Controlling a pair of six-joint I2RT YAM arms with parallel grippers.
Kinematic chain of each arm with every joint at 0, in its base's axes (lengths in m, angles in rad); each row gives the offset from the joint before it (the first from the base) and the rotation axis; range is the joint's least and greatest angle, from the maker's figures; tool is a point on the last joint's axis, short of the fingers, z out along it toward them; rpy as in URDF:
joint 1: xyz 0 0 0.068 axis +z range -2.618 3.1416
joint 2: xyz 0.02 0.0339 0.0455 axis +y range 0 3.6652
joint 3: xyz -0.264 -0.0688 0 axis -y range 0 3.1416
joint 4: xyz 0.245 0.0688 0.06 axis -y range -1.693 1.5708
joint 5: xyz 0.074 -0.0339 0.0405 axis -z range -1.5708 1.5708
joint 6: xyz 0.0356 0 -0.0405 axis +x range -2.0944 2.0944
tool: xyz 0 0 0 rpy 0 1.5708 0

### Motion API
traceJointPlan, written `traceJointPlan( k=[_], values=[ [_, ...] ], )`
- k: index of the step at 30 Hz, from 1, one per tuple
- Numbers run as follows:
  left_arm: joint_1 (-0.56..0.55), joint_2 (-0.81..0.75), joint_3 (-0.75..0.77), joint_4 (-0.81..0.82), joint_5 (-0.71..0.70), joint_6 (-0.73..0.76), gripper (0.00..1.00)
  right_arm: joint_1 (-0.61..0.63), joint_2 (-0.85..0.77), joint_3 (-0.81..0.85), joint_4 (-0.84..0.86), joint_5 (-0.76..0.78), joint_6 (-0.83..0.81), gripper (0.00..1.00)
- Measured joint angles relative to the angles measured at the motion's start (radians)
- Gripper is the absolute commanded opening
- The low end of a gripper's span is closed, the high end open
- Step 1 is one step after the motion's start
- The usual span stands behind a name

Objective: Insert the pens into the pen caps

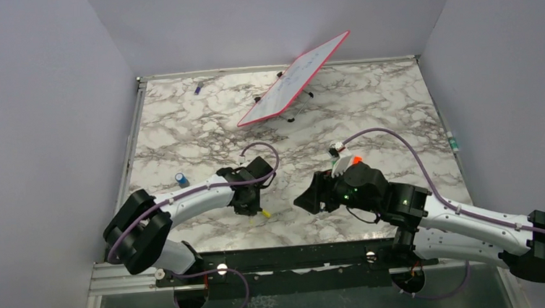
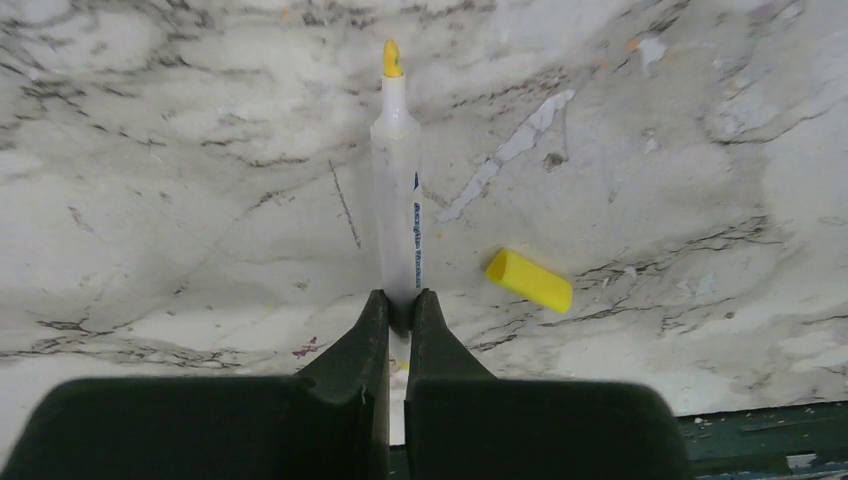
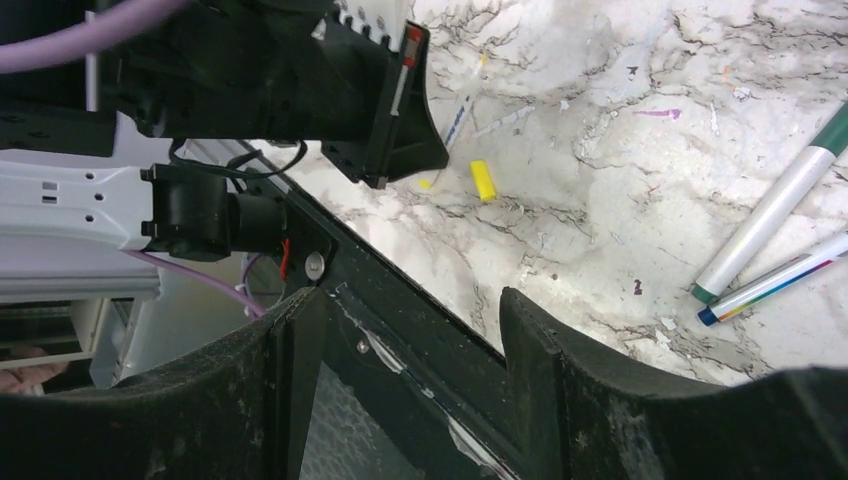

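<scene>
My left gripper needs to carry the pen (image 2: pixel 398 190) out of the way first, because the yellow cap (image 1: pixel 266 213) is lying loose close beside that gripper. My right gripper will then pick up the cap.
My left gripper (image 2: pixel 400 305) is shut on a thin white pen with a yellow tip (image 2: pixel 397 170), held low over the marble table with the tip pointing away from the wrist. A yellow cap (image 2: pixel 529 279) lies on the table just right of the fingertips, apart from the pen; it also shows in the top view (image 1: pixel 265 214) and the right wrist view (image 3: pixel 483 180). My right gripper (image 3: pixel 410 320) is open and empty above the marble table, behind the front rail, facing the left gripper (image 3: pixel 400 130). A dark blue cap (image 1: pixel 181 179) stands behind the left arm.
A white pen with a green end (image 3: pixel 770 215) and a thin blue-tipped pen (image 3: pixel 775 280) lie side by side beneath my right gripper. A red-framed whiteboard (image 1: pixel 293 80) stands tilted at the back. A small purple item (image 1: pixel 198 88) lies at the back left.
</scene>
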Motion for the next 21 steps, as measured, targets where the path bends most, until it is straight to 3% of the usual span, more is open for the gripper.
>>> traceJointPlan(
  k=[7, 15, 21],
  values=[
    [0.001, -0.156, 0.039, 0.103, -0.006, 0.109, 0.00, 0.000, -0.011, -0.027, 0.011, 0.025, 0.058, 0.71],
    [0.002, -0.269, 0.037, 0.356, 0.311, 0.193, 0.00, 0.000, 0.032, -0.030, 0.082, 0.112, 0.095, 0.73],
    [0.002, -0.338, -0.020, 0.500, 0.493, 0.203, 0.00, 0.000, 0.051, 0.000, 0.090, 0.225, 0.174, 0.60]
  ],
)
